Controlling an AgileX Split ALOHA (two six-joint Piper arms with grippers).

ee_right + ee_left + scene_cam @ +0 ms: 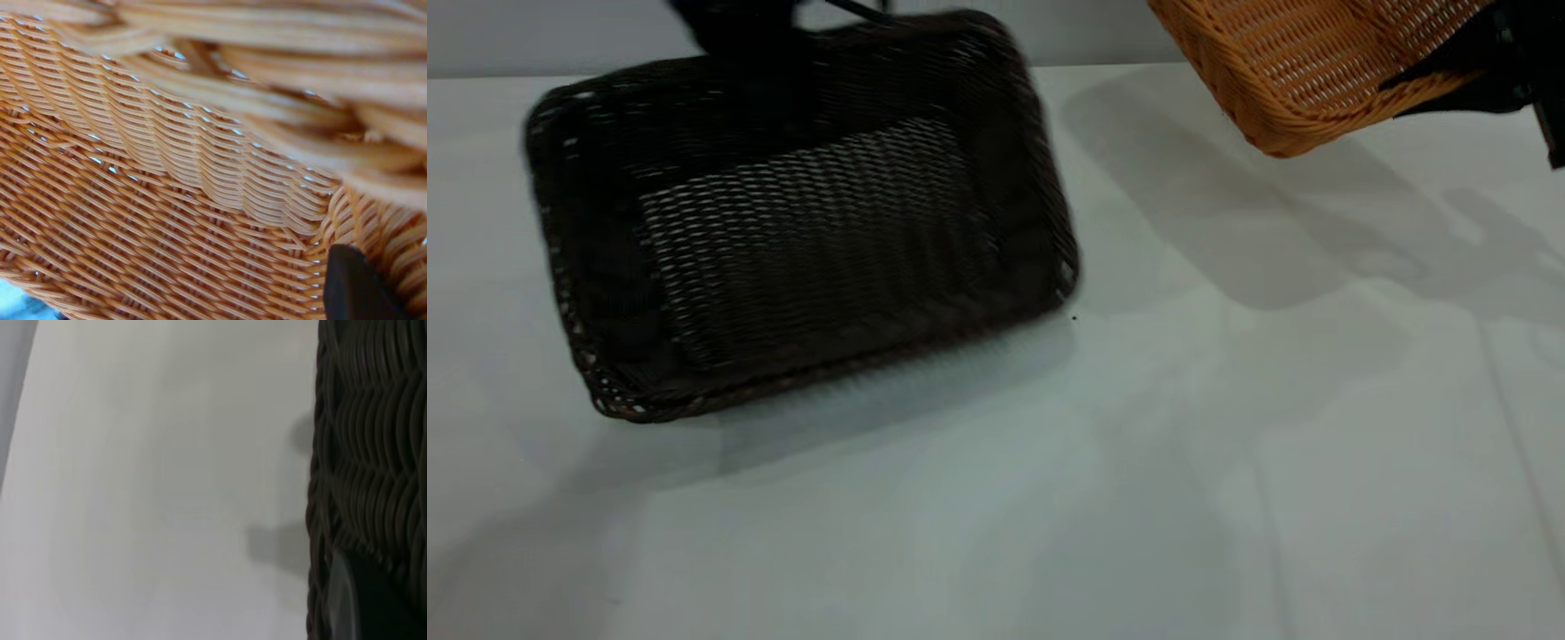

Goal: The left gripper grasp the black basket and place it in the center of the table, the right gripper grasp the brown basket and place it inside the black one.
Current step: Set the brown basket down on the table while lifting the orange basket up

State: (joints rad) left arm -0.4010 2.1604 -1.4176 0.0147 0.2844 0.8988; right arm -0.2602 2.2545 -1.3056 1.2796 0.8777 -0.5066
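The black basket (806, 251) hangs tilted and off-center, so next my left gripper puts it flat at the table's center (1003, 400) before my right gripper lowers the brown basket.
The black basket (800, 222) is at the table's left-centre, tipped with its far rim raised and its near edge low over the table (1227, 462). My left gripper (738, 31) is shut on that far rim. In the left wrist view one finger (343, 600) lies against the dark braided rim (367, 453). The brown basket (1298, 62) hangs tilted in the air at the far right. My right gripper (1449, 80) is shut on its side wall. In the right wrist view one dark finger (353, 287) presses on the orange weave (167, 200).
The brown basket's shadow (1227, 213) falls on the white table to the right of the black basket. A grey wall (1094, 31) runs behind the table's far edge. Bare tabletop fills most of the left wrist view (167, 487).
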